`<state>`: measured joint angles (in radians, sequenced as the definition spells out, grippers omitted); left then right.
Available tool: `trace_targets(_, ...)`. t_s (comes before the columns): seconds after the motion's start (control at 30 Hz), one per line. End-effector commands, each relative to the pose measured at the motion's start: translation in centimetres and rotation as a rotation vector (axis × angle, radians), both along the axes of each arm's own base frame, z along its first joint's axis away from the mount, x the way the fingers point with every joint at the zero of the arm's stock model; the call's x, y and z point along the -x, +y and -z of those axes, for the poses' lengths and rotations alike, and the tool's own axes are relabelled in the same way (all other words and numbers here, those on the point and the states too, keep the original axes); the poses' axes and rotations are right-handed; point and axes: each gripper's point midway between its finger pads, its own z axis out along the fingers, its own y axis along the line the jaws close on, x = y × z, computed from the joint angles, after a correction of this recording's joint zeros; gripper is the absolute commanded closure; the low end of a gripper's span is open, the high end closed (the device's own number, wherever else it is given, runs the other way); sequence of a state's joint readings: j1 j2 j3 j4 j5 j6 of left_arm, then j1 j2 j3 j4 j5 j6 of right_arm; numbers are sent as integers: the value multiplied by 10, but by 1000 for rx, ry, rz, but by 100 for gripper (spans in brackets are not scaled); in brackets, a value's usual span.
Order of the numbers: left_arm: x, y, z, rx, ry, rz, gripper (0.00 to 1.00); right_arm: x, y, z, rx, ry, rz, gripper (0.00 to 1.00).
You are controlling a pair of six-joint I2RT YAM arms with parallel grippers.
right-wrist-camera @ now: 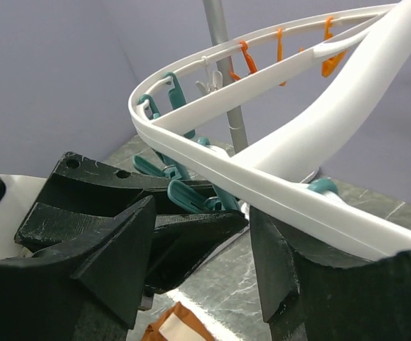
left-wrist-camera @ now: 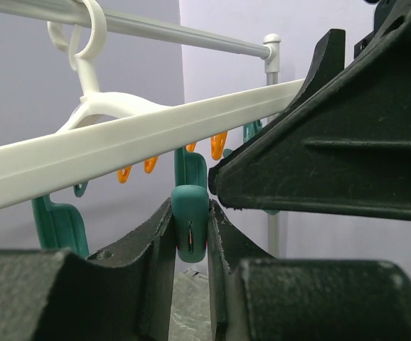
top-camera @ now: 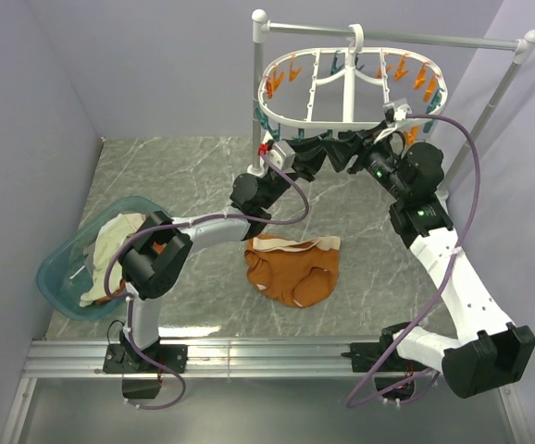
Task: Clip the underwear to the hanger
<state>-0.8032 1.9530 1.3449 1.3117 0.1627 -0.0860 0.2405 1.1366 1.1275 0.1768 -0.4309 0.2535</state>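
Observation:
My left gripper is holding the teal clothespin (right-wrist-camera: 211,202) crooked under the hanger's rim. So my right gripper should first squeeze both clothespin handles (right-wrist-camera: 183,196), and then my left gripper will go to the underwear.
The white oval hanger (top-camera: 351,92) hangs by its hook from a pole, ringed by teal and orange clothespins. The rust-orange underwear (top-camera: 292,268) lies flat on the marble table, below both grippers. My left gripper (top-camera: 330,153) is raised under the hanger's near rim. In the left wrist view it (left-wrist-camera: 191,209) is shut on a teal clothespin (left-wrist-camera: 189,231) that hangs from the white rim (left-wrist-camera: 120,142). My right gripper (top-camera: 360,148) is right beside it, open and empty (right-wrist-camera: 202,213), under the rim (right-wrist-camera: 276,192). A corner of the underwear (right-wrist-camera: 180,327) shows below it.
A teal basin (top-camera: 56,277) with pale and white-orange cloths sits at the left table edge. The grey-white pole stand (top-camera: 397,37) carries the hanger at the back. Purple walls close in both sides.

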Motion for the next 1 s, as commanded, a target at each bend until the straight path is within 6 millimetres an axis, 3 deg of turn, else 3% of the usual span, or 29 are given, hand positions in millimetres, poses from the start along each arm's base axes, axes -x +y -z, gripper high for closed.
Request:
trace_targets(0.0, 32, 8, -42, 57, -122, 47, 81, -2, 6, -8, 33, -64, 0, 36)
trace_targets(0.3, 35, 2, -38, 26, -134, 62, 81, -10, 12, -3, 87, -90, 37, 34)
trace_targets(0.5, 39, 0, -35, 3, -150, 76, 82, -20, 11, -3, 96, -86, 74, 38)
trace_targets(0.6, 43, -2, -35, -6, -160, 88, 82, -23, 10, -2, 96, -77, 87, 43)
trace_targets(0.77, 47, -3, -33, -23, -170, 109, 82, -27, 11, -4, 84, -69, 88, 61)
trace_targets(0.97, 47, -1, -30, -43, -162, 96, 61, -20, 16, -16, 35, -63, 57, 80)
